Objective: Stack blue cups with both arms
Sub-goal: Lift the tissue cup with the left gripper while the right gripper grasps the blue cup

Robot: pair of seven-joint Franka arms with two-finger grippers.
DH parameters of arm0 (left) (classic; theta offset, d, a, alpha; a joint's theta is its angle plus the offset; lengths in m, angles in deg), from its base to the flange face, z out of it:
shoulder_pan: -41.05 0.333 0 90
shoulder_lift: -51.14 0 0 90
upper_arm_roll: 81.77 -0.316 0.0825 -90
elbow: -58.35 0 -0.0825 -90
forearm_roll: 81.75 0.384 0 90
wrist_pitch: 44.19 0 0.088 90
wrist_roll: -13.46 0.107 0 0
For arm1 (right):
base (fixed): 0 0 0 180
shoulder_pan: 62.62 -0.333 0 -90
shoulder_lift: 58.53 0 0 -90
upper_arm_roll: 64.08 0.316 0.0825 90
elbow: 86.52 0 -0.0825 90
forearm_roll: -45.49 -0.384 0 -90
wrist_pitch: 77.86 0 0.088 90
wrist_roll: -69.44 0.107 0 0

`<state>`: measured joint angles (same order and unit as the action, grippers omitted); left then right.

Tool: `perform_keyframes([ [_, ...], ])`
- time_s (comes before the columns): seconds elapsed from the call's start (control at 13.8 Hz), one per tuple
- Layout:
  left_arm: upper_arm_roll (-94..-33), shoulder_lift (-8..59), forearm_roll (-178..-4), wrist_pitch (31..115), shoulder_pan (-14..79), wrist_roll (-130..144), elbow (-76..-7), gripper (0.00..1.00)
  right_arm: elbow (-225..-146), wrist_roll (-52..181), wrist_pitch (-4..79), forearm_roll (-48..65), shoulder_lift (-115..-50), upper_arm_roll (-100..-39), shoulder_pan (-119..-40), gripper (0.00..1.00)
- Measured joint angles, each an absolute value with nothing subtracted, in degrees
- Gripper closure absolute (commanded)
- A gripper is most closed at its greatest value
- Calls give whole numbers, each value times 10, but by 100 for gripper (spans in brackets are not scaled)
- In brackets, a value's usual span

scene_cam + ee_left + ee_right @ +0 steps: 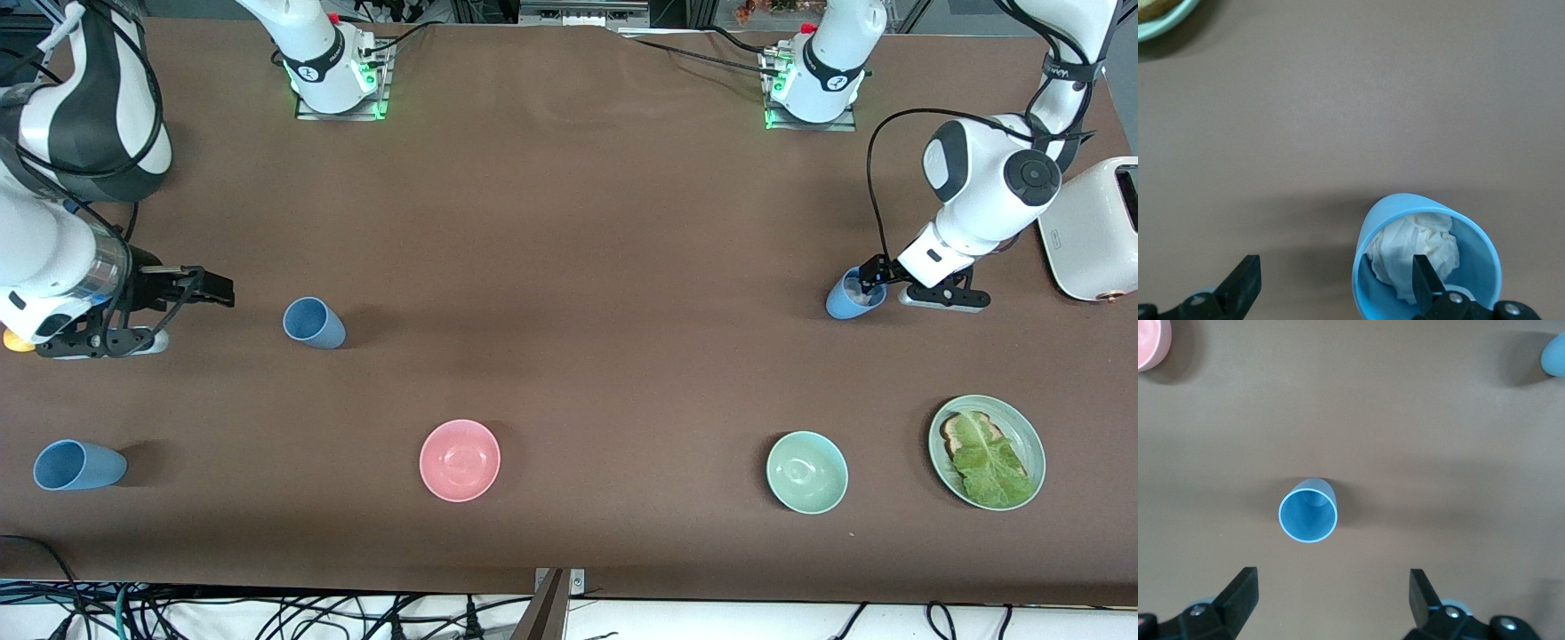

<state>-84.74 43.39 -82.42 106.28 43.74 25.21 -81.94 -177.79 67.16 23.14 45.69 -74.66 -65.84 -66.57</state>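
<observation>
My gripper will carry the blue cup (850,300) by its side, and the crumpled white paper (1415,253) will come along inside because it sits below the cup's rim.
Three blue cups stand on the brown table. One cup (853,295), toward the left arm's end, holds crumpled white paper (1415,250). My left gripper (864,283) is low over it and open. One finger (1425,280) is inside the cup (1471,267) and the other (1245,277) is outside, so the jaws straddle the cup's wall. A second cup (314,322) is empty and stands a short way from my right gripper (209,289), which is open and empty. In the right wrist view this cup (1308,513) lies ahead of the open jaws (1331,580). The third cup (78,465) is nearest the front camera, at the right arm's end.
A pink bowl (460,460), a green bowl (806,471) and a green plate (1027,436) with toast and lettuce lie along the front. A white toaster (1093,231) stands at the left arm's end. A small yellow thing (16,340) lies under the right arm.
</observation>
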Motion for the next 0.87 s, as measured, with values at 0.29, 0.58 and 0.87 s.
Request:
perform_keyframes([
  [0.29,-847,411,-824,1095,437,252,-822,12,-1849,672,308,456,-745,-658,-666,0],
  [0.58,-847,408,-824,1101,437,252,-822,75,-1914,672,378,456,-744,-658,-666,0],
  [0.87,-847,408,-824,1101,437,252,-822,100,-1976,672,448,456,-747,-657,-666,0],
])
